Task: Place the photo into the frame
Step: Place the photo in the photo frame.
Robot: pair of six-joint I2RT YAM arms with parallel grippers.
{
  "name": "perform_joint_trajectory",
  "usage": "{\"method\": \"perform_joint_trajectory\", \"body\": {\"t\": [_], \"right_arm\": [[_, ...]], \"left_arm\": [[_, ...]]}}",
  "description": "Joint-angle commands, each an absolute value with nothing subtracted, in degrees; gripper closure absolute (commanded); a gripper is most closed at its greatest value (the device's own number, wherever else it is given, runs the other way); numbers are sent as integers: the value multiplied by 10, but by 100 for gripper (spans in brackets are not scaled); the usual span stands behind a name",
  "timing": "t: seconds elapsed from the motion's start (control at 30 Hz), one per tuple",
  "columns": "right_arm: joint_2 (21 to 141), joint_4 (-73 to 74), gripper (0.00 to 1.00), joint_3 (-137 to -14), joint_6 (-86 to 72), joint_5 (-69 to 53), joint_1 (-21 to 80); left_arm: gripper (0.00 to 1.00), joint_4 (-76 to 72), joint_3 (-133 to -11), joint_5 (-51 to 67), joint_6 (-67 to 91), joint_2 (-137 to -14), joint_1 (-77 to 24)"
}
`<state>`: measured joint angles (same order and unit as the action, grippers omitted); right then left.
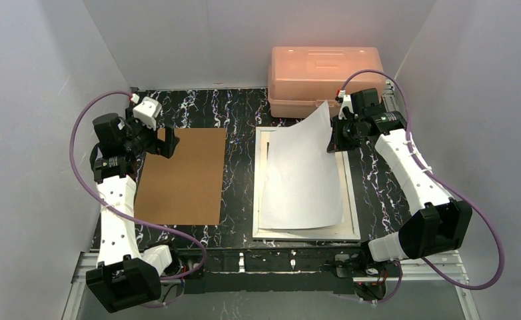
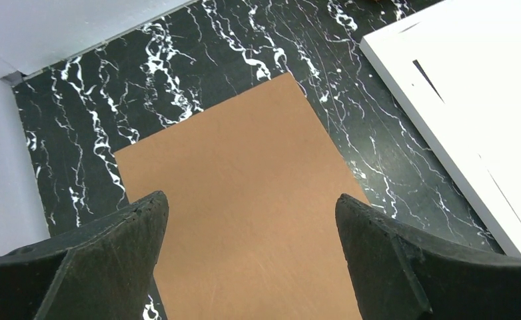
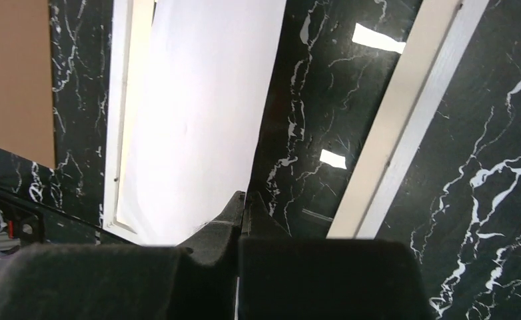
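Note:
My right gripper should raise the held edge (image 1: 328, 138) and swing it toward the brown board, because the photo's near corner (image 1: 262, 227) lies at a slant over the frame's rim.
The photo (image 1: 304, 177) lies white side up over the white frame (image 1: 260, 187), and its printed side is hidden. Its far right corner curls up off the frame, pinched edge-on in my right gripper (image 1: 334, 137), which is shut on it. In the right wrist view the sheet (image 3: 198, 113) runs from the closed fingertips (image 3: 244, 198) across the frame's glass, with the frame's rim (image 3: 404, 113) to the right. My left gripper (image 1: 166, 141) hangs open over the far end of the brown backing board (image 1: 181, 177), with nothing between its fingers (image 2: 250, 200).
A pink plastic box (image 1: 326, 73) stands at the back, just behind the frame. The brown board (image 2: 258, 133) lies flat left of the frame's edge (image 2: 404, 87), with a strip of black marbled table (image 1: 238, 167) between them. White walls close in on both sides.

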<state>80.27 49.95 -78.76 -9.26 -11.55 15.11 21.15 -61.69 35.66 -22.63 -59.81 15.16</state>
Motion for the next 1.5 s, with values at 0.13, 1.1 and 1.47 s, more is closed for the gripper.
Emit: {"method": "perform_joint_trajectory", "body": {"t": [0.13,1.1,1.47], "right_arm": [[815,518,99,-799,-53,-78,153],[712,365,99,-690,-102,-172,153],[677,320,99,-654,-142,-229,153]], "left_arm": [[6,229,-610,377,-248,-608,144],[6,233,-609,366,-254,-620,141],[6,232,-608,364,-257,-618,141]]}}
